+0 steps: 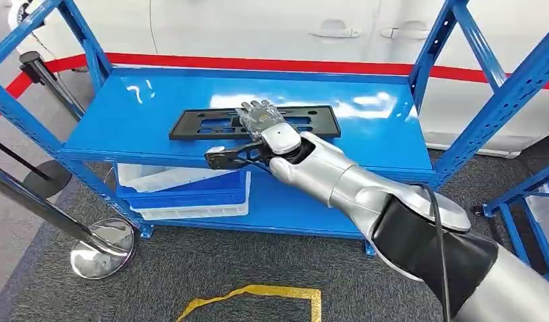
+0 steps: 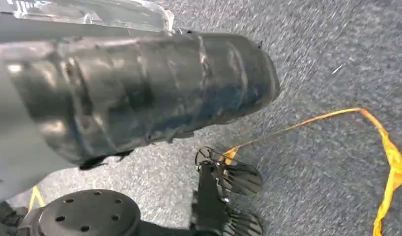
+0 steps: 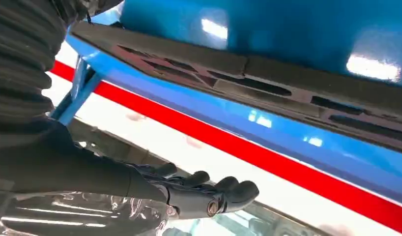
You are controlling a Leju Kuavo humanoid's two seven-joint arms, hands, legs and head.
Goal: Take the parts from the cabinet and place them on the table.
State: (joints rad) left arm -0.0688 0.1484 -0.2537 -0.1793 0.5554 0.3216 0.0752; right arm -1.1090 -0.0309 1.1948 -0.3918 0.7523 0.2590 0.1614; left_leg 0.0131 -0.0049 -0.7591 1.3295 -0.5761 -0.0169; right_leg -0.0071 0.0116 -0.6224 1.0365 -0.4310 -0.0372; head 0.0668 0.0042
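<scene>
The long black plastic plate [image 1: 214, 125] will stay straight, its ends free of sag, when I lift it by its front edge, because a thick rim [image 3: 287, 78] surrounds the cut-outs.
A long black plastic plate with cut-outs [image 1: 211, 124] lies flat on the top shelf of the blue cabinet [image 1: 137, 111], near its front edge. My right hand [image 1: 262, 121] is stretched out over the middle of the plate, fingers straight and spread, the wrist camera on its bracket sticking out left at the shelf's front edge. In the right wrist view the fingers [image 3: 209, 189] are extended with a gap between them and the plate [image 3: 268, 78], holding nothing. My left hand [image 2: 140, 93] hangs over the grey carpet, and how its fingers lie is unclear.
White and blue trays [image 1: 184, 191] are stacked on the cabinet's lower shelf. Blue uprights [image 1: 436, 40] frame the shelf. A white car stands behind a red barrier belt [image 1: 258, 64]. Chrome stanchion base [image 1: 101, 248] at left; yellow tape [image 1: 258, 295] on the carpet.
</scene>
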